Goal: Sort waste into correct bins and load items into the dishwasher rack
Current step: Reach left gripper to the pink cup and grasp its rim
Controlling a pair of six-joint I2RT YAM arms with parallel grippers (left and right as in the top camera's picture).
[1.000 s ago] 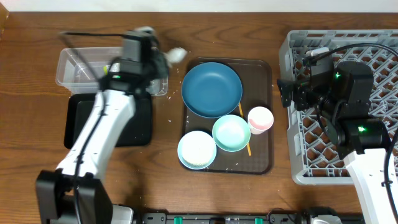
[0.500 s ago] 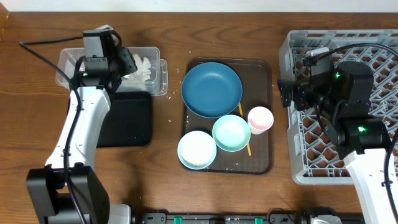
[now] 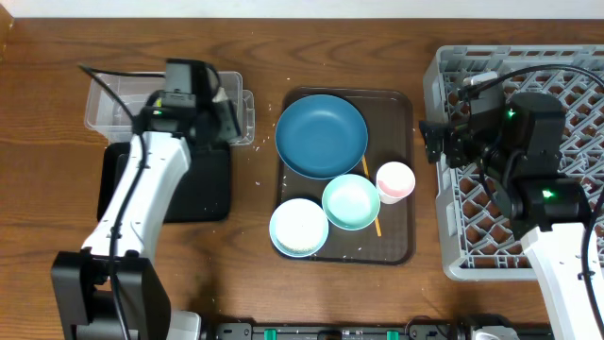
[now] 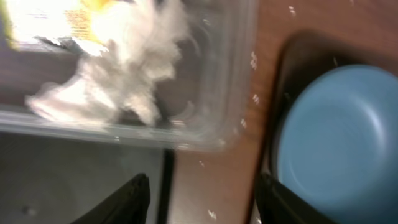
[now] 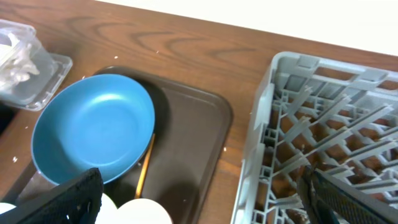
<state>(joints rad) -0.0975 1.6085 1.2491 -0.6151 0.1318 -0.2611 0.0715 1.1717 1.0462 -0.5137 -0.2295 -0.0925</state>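
Observation:
My left gripper is unable to reach the grey rack, so it should pick up the pink cup and pass it to my right gripper for loading.
Crumpled white tissues and a yellow-green wrapper lie inside the clear tub. My left gripper is open and empty, and hovers over the tub's right end beside the black tray. Loose rice grains dot the wood there. On the brown tray sit the dark-blue dish, mint bowl, white bowl, pink cup and yellow stick. My right gripper is wide open and empty at the left edge of the grey rack.
The rack fills the right side of the table, and its upright pegs stand close under the right arm. Bare wood runs between the brown tray and the rack. The black tray lies directly in front of the clear tub.
My left gripper, shut on a tissue one second ago, swung left over the tub, opened and let it fall in. It has since come back right. The right arm has not moved.

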